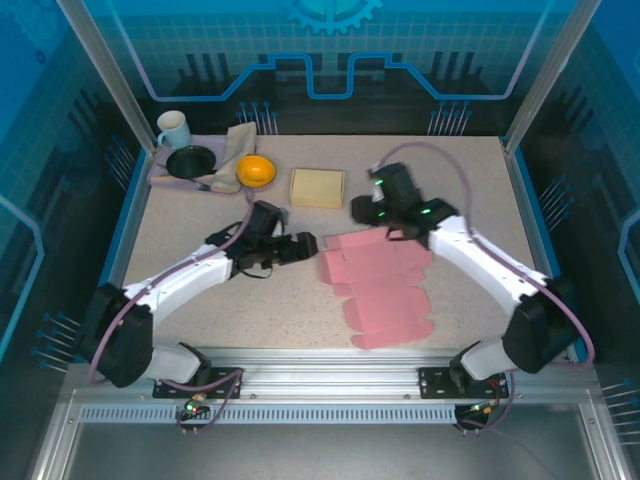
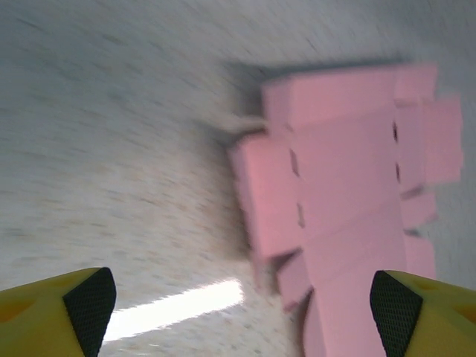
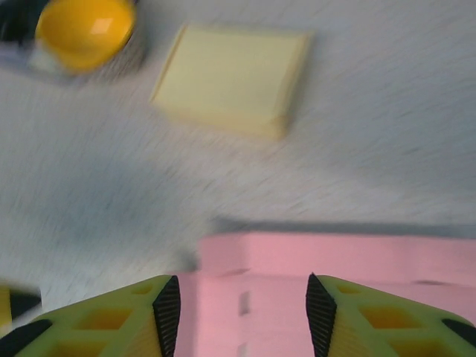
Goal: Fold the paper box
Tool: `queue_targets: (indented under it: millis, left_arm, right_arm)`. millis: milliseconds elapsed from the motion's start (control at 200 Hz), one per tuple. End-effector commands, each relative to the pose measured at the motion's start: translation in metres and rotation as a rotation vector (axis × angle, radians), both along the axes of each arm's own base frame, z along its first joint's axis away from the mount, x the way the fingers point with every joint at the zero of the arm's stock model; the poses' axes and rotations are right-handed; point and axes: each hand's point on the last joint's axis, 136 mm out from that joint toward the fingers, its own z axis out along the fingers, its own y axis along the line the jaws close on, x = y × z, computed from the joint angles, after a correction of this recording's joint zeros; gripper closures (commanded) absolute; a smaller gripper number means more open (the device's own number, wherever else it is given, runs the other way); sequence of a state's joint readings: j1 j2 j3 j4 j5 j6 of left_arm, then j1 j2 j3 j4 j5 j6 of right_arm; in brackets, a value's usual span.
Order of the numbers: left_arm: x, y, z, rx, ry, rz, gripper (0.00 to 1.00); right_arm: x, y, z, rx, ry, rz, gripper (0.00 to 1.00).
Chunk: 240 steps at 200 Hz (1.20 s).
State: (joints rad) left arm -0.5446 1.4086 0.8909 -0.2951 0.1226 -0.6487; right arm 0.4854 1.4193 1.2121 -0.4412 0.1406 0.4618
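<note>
Next, I move my right gripper outward and to the right and take the pink box's opposite side flap [image 1: 422, 255] with it, because it is hovering at the far corner [image 1: 330, 241] next to my left gripper.
The pink paper box [image 1: 385, 285] lies unfolded and mostly flat on the speckled table, with its far flap raised a little. My left gripper [image 1: 303, 245] hovers just off the sheet's left edge, open wide. In the left wrist view the box [image 2: 342, 186] spreads under the right finger, and nothing sits inside the left gripper [image 2: 242, 309]. My right gripper [image 1: 362, 212] is above the sheet's far left corner. In the right wrist view the right gripper [image 3: 242, 312] has its jaws apart, over the box's far edge [image 3: 357, 268], holding nothing.
A pale yellow flat block [image 1: 317, 187] [image 3: 230, 78] lies just beyond the box. An orange bowl [image 1: 256, 171] [image 3: 85, 30], a black dish [image 1: 190, 160], a mug [image 1: 173, 128] and a cloth [image 1: 238, 145] crowd the far left corner.
</note>
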Motion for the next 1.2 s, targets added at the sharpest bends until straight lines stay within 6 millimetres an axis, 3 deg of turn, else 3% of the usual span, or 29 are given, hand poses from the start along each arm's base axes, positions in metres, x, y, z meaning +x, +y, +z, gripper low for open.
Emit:
queue_targets:
  millis: [0,170,355,390,465,535,570,630,800,965,1195]
  left_arm:
    - [-0.001,-0.037,-0.009,-0.024,0.011,-0.081,0.08]
    - [0.005,-0.044,-0.046,0.015,0.102,-0.05,0.11]
    - [0.014,-0.061,-0.07,0.032,0.127,-0.082,0.19]
    - [0.017,-0.062,-0.072,0.036,0.121,-0.078,0.26]
    - [0.025,-0.059,-0.074,0.071,0.096,-0.056,0.6]
    - [0.036,-0.053,-0.068,0.117,0.053,-0.045,0.84]
    - [0.042,-0.053,-0.06,0.137,0.027,-0.054,1.0]
    - [0.05,-0.05,-0.042,0.185,-0.018,-0.084,1.0]
    - [0.066,-0.034,0.039,0.324,-0.276,-0.183,1.0]
    - [0.061,-0.012,0.099,0.404,-0.525,-0.235,1.0]
    - [0.053,0.008,0.14,0.494,-0.785,-0.237,1.0]
  right_arm:
    - [-0.01,-0.038,-0.002,-0.005,0.029,-0.001,0.5]
    - [-0.013,-0.057,-0.001,0.008,0.02,-0.002,0.5]
    - [-0.009,-0.045,0.006,0.045,-0.034,0.121,0.5]
    - [-0.007,-0.042,0.011,0.046,-0.048,0.149,0.49]
    - [0.0,-0.033,0.02,0.031,-0.081,0.222,0.49]
    - [0.005,-0.021,0.027,0.002,-0.112,0.338,0.49]
    - [0.008,-0.016,0.032,-0.027,-0.137,0.405,0.49]
    - [0.012,-0.008,0.043,-0.066,-0.194,0.514,0.49]
    - [-0.001,0.019,0.074,-0.165,-0.481,0.907,0.49]
    - [-0.009,0.026,0.07,-0.301,-0.599,1.186,0.48]
    - [0.016,0.021,0.054,-0.444,-0.618,1.327,0.48]
